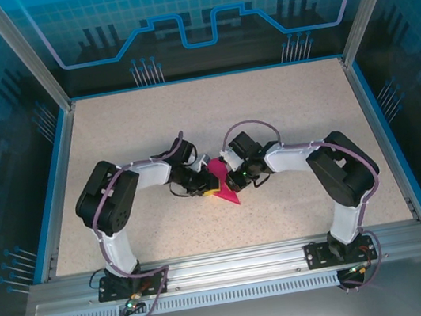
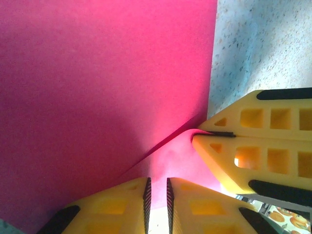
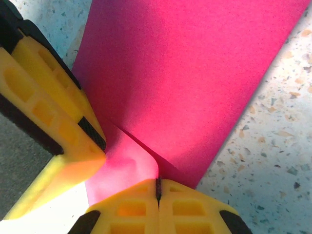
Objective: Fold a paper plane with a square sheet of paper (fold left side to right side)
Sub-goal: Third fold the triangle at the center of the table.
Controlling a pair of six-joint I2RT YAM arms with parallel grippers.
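Note:
Next, I open my right gripper, move it down and hold the flap flat at the sheet's pointed tip (image 1: 237, 201), because it is holding the flap's curled edge (image 3: 156, 165) away from that tip.
The magenta square sheet of paper (image 1: 226, 189) lies folded into a pointed shape on the table between both arms. In the right wrist view a raised flap of the paper (image 3: 185, 73) curls up into my right gripper (image 3: 158, 185), which is shut on its edge. The left wrist view shows the same pinch, with the right gripper (image 2: 197, 132) clamping the flap above the flat paper (image 2: 97, 73). My left gripper (image 2: 158, 190) sits low over the sheet with a narrow gap between its jaws and nothing clamped. From above, the left gripper (image 1: 209, 189) and right gripper (image 1: 235, 180) almost touch.
The speckled beige table (image 1: 187, 113) is bounded by a blue rim and dark, blue-patterned walls on the left, right and far sides. The metal rail (image 1: 227, 263) carrying both arm bases runs along the near edge.

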